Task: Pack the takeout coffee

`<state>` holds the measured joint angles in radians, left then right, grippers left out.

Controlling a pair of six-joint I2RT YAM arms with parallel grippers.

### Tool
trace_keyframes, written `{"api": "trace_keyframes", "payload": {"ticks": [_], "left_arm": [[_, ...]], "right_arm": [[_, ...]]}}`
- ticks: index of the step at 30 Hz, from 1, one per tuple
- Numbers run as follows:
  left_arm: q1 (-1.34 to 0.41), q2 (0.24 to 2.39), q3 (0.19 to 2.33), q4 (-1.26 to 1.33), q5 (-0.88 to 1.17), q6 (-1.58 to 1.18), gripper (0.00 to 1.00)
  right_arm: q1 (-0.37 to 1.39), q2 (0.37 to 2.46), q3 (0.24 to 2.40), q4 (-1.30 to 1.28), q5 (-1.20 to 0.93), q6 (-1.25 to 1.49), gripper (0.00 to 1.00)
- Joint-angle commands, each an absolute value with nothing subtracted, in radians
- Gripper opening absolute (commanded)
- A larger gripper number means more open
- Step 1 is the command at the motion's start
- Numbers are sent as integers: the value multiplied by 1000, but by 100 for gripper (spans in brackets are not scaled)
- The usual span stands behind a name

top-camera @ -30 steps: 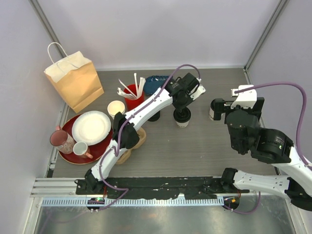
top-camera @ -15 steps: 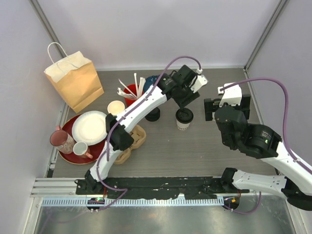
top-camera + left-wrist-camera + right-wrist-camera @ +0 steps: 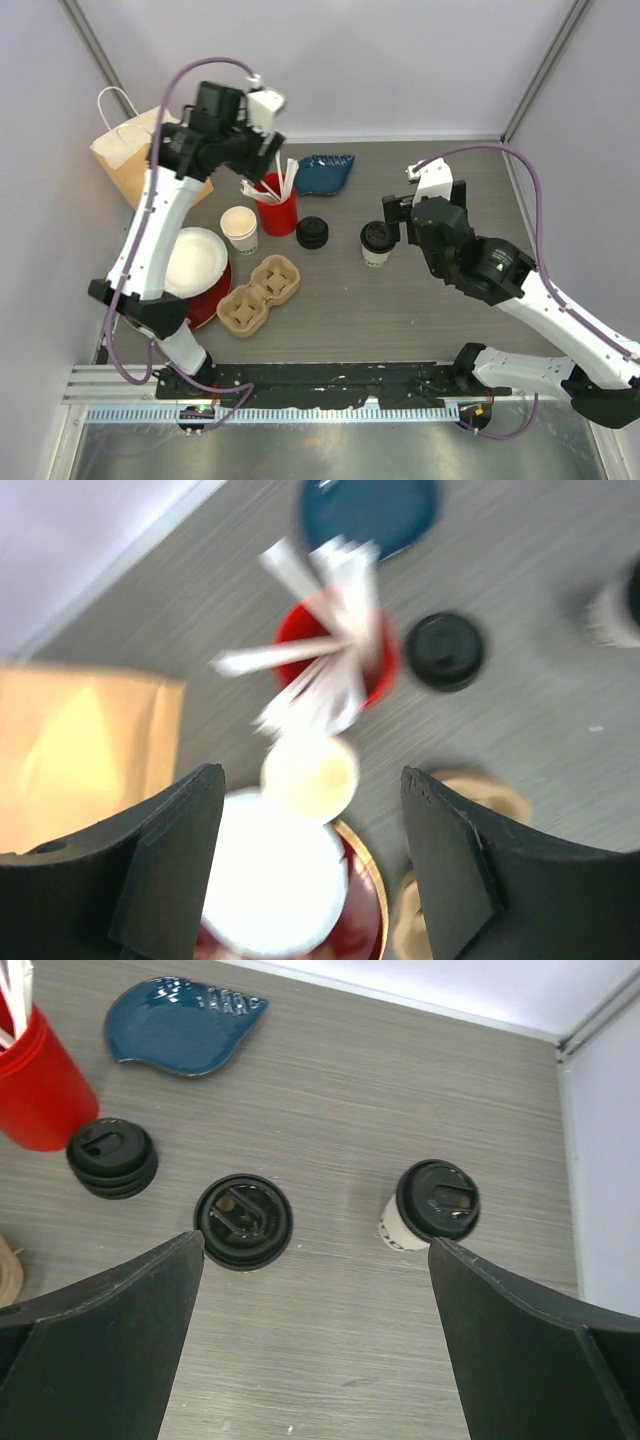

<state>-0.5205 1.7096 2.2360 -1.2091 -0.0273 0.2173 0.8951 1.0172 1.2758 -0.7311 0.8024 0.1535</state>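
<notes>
I keep moving my empty left gripper to the rim of the brown paper bag (image 3: 130, 178), because the bag stands open and its rim is free, until the gripper's fingers close on that rim (image 3: 122, 152).
One takeout coffee (image 3: 376, 243) (image 3: 243, 1221), cream with a black lid, stands upright mid-table. A second lidded takeout coffee (image 3: 437, 1203) stands to its right; the right arm hides it from the top camera. My right gripper (image 3: 393, 218) (image 3: 315, 1250) hovers open above the bare table between the two cups, holding nothing. An unlidded cream cup (image 3: 239, 228) (image 3: 310, 775) stands beside the red cup of white sticks (image 3: 277, 205) (image 3: 340, 655). My left gripper (image 3: 262, 143) (image 3: 310, 780) is raised high over that area, open and empty.
A stack of black lids (image 3: 313, 232) (image 3: 111, 1157) lies left of the middle cup. A cardboard cup carrier (image 3: 258, 295) sits nearer the front. A blue dish (image 3: 325, 172), a brown paper bag (image 3: 150, 165) and a white plate (image 3: 195, 262) on a red tray (image 3: 212, 300) are also present.
My left gripper opened off the lidded cup and swung up and left to above the red cup. My right arm moved left toward the middle cup.
</notes>
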Motion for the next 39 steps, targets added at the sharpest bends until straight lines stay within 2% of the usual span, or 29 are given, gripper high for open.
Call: {"api": "trace_keyframes", "payload": {"ticks": [1, 8, 15, 21, 26, 30, 35, 38, 39], "left_arm": [[-349, 1597, 2152, -1270, -23, 314, 76], [96, 1635, 2187, -1305, -26, 420, 79], [284, 1732, 2197, -1241, -95, 454, 80], [296, 1729, 2068, -1039, -46, 526, 80], [301, 1770, 2046, -951, -32, 572, 80], [310, 1865, 2166, -995, -26, 580, 74], [310, 1899, 2174, -999, 63, 612, 68], [308, 1927, 2215, -1049, 66, 614, 59], [313, 1962, 2247, -1080, 64, 609, 53]], "right_arm": [[861, 1032, 1236, -598, 646, 137, 99], [836, 1057, 1166, -563, 543, 107, 99], [833, 1035, 1091, -515, 473, 45, 99], [833, 1058, 1086, -531, 449, 60, 99], [833, 1068, 1081, -543, 445, 100, 99], [831, 1066, 1077, -557, 443, 121, 98], [831, 1063, 1071, -575, 451, 141, 98], [831, 1054, 1066, -580, 454, 147, 98], [833, 1052, 1066, -581, 456, 149, 98]]}}
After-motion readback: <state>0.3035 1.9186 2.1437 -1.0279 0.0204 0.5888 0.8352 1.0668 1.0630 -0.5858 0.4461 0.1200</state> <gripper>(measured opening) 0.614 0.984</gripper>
